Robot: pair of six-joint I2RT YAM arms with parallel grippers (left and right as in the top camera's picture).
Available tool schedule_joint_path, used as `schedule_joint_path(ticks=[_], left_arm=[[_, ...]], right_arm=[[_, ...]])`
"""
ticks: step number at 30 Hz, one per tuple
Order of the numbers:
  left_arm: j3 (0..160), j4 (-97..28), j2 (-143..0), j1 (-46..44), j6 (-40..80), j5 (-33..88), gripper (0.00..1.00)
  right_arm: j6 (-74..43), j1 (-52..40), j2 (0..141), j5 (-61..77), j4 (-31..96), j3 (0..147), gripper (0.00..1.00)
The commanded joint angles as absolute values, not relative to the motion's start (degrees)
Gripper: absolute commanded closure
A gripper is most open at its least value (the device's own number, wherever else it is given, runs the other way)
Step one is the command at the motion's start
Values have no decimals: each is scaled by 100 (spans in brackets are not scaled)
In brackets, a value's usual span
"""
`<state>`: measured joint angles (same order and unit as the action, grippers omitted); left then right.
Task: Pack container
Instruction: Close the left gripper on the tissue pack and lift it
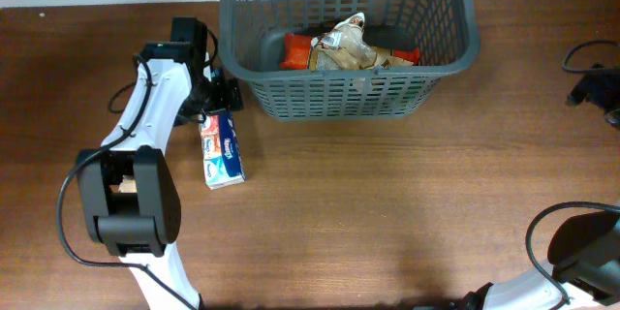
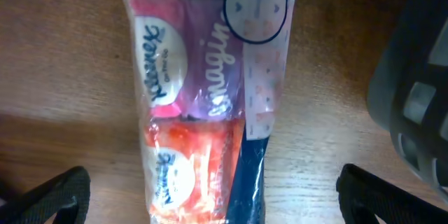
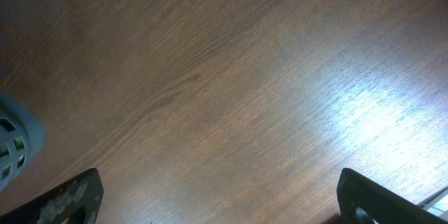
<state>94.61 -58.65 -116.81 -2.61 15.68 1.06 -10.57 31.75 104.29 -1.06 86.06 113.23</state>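
Observation:
My left gripper should go on down, as its open fingers straddle the tissue pack's narrow width (image 2: 203, 164), until they are on either side of its long sides (image 2: 260, 175), before it closes.
The dark grey lattice basket (image 1: 349, 92) stands at the back centre of the table and holds an orange packet (image 1: 295, 51), a clear bag of brownish snacks (image 1: 345, 45) and a red packet (image 1: 403, 56). A pack of Kleenex tissues (image 1: 222, 150) lies flat on the table left of the basket. My left gripper (image 1: 217, 97) is over the pack's middle. In the left wrist view the gripper (image 2: 217, 203) is open, its fingers either side of the tissue pack (image 2: 203, 91) and not touching it. My right gripper (image 3: 220, 196) is open and empty over bare wood.
The basket's corner shows at the right edge of the left wrist view (image 2: 413, 91) and at the left edge of the right wrist view (image 3: 14, 140). The right arm's base (image 1: 581, 247) sits at the front right. Black cables and hardware (image 1: 593, 85) lie at the far right.

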Motion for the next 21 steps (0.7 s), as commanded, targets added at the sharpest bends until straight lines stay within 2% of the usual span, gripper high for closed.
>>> schedule_joint_path(ticks=[1, 21], left_arm=[[9174, -5756, -11743, -274, 1540, 152, 1], [8591, -5505, -11743, -274, 1584, -287, 1]], right_arm=[[-1105, 3190, 10357, -113, 8602, 11314, 1], [-1105, 3190, 10357, -113, 8602, 11312, 2]])
